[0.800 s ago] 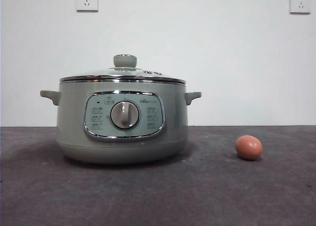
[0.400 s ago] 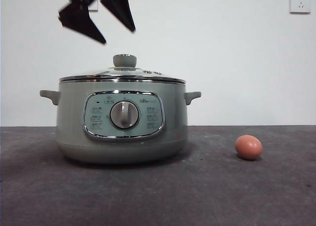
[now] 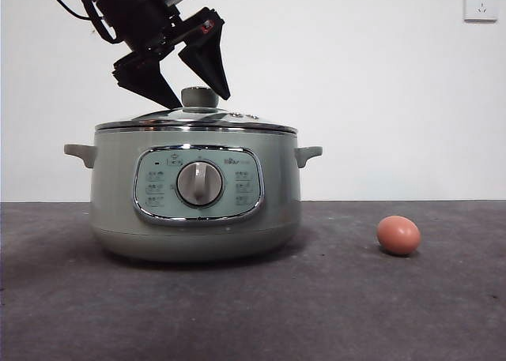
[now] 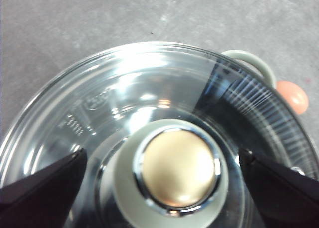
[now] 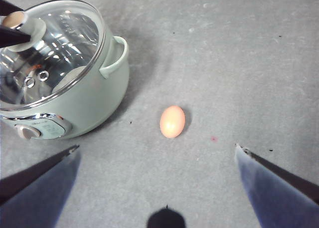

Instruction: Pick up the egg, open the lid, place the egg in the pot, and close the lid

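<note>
The glass lid (image 3: 162, 118) will come off in one piece and leave the pot behind when I lift the lid's knob, because the smooth round rim (image 3: 195, 126) sits on the pot.
The pale green pot (image 3: 194, 195) stands left of centre on the table, with the glass lid (image 3: 198, 120) on it. My left gripper (image 3: 198, 100) has come down from the upper left and is open, one jaw on each side of the lid's green knob (image 3: 200, 97), apart from it. The left wrist view shows the knob (image 4: 174, 170) between the open left gripper (image 4: 162, 155). The brown egg (image 3: 398, 235) lies on the table right of the pot. My right gripper (image 5: 155, 148) is open, high above the egg (image 5: 172, 121), and out of the front view.
The table (image 3: 332, 306) is dark grey, against a white wall with a socket (image 3: 481, 3) at the upper right. The pot's side handle (image 5: 113, 58) points toward the egg. The front panel carries a silver dial (image 3: 199, 183).
My left gripper came into the front view from the top left and moved down until its open jaws stand on either side of the lid's knob. The pot, lid and egg have not moved.
</note>
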